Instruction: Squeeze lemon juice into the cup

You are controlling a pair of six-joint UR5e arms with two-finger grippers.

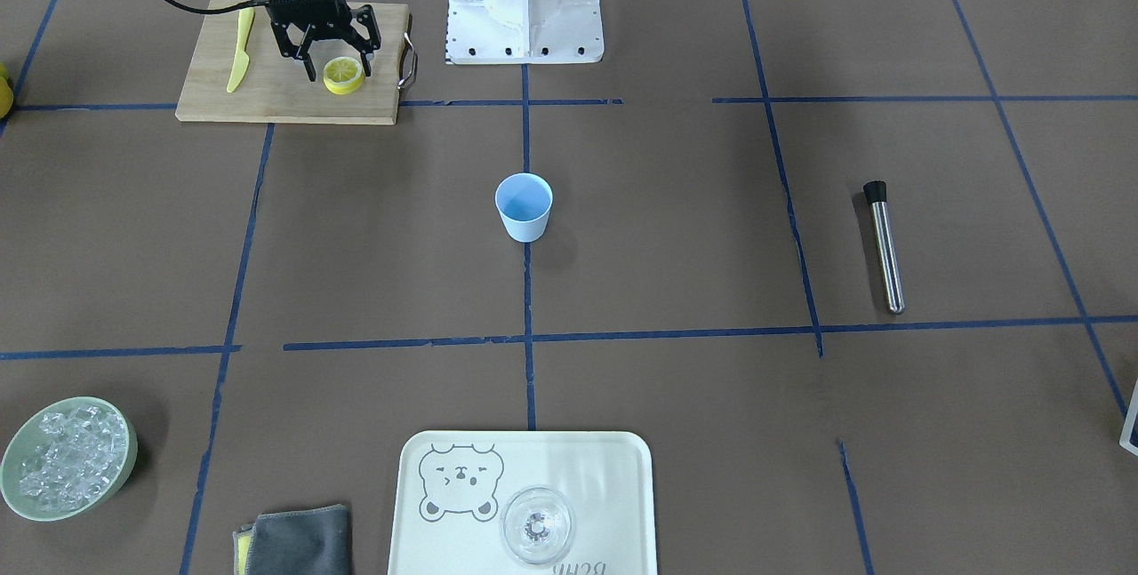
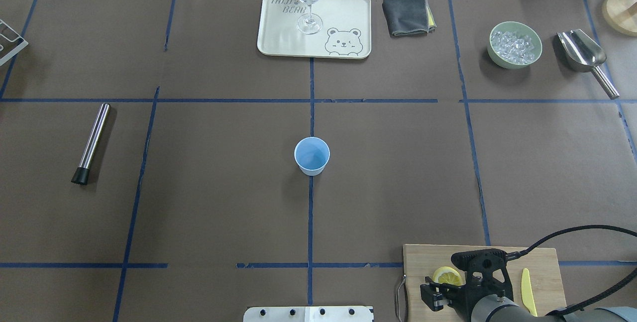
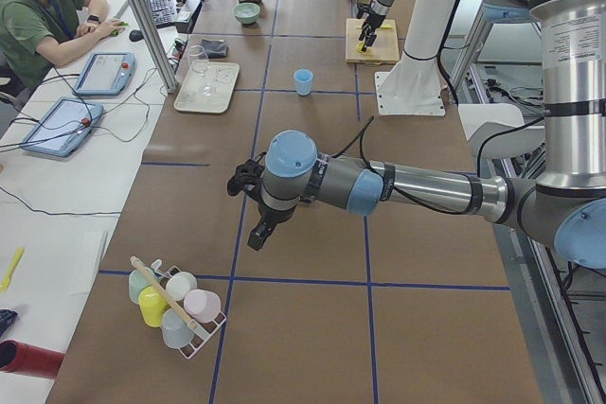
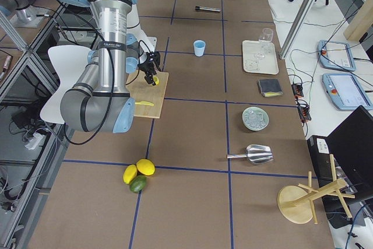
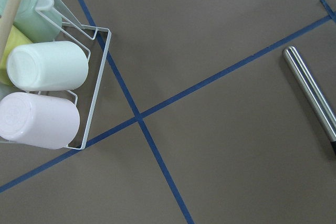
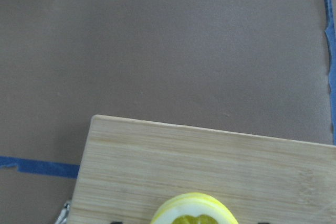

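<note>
The yellow side [image 1: 343, 90] under the lemon slice [image 1: 342, 70] seems thick, so I expect that another slice will stay behind on the cutting board when I lift.
A lemon slice [image 1: 343, 75] lies flat on the wooden cutting board [image 1: 267, 95] near the robot's base. My right gripper [image 1: 338, 70] is open, and its fingers stand low on either side of the slice. The slice also shows at the bottom edge of the right wrist view [image 6: 193, 211] and in the overhead view [image 2: 447, 276]. The light-blue cup [image 1: 524, 206] stands upright at the table's middle [image 2: 312, 155], far from both grippers. My left gripper [image 3: 243, 178] shows only in the exterior left view, over bare table; it is open.
A yellow plastic knife [image 1: 240, 49] lies on the board beside the gripper. A metal muddler [image 1: 885, 246], a bowl of ice [image 1: 67, 458], a grey cloth [image 1: 298, 541] and a tray [image 1: 613, 468] with a glass [image 1: 536, 526] stand around. A cup rack [image 5: 47, 77] is off to one side of the left wrist.
</note>
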